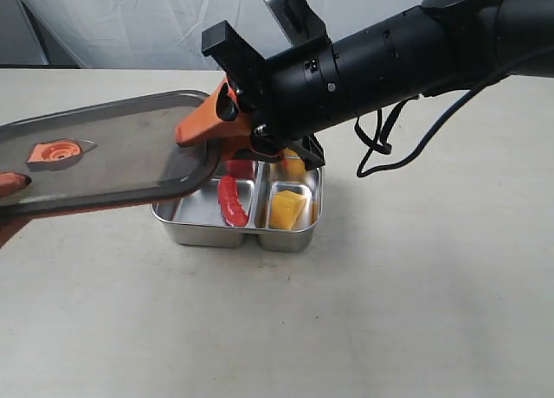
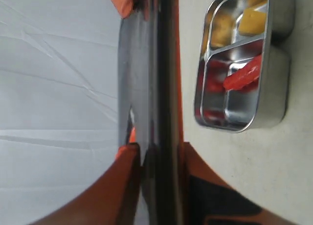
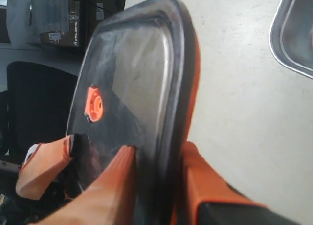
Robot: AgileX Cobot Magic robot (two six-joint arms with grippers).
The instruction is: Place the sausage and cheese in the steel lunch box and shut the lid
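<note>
The lid (image 1: pixel 112 156) is clamped in both my grippers beside the steel lunch box, so my left gripper should open and my right gripper should swing the lid over the compartments (image 1: pixel 252 199).
The steel lunch box (image 1: pixel 203 234) stands open at the table's middle. The red sausage (image 1: pixel 232 201) lies in its larger compartment and the yellow cheese (image 1: pixel 287 209) in the smaller one. The dark translucent lid (image 1: pixel 112 147), with its orange valve tab (image 1: pixel 56 152), hangs level in the air up and to the left of the box, its near corner over the box's left end. My left gripper (image 1: pixel 7 199) is shut on the lid's left edge and my right gripper (image 1: pixel 208 130) on its right edge. The left wrist view shows the lid (image 2: pixel 156 88) edge-on between the fingers (image 2: pixel 124 176), box (image 2: pixel 274 88) beside it.
In the right wrist view the lid (image 3: pixel 132 78) fills the middle, my right gripper (image 3: pixel 156 154) clamped on its rim, a corner of the box (image 3: pixel 279 44) at one side. A black cable (image 1: pixel 381 147) hangs from the right arm to the right of the box. A white backdrop stands behind the beige table (image 1: pixel 415 311).
</note>
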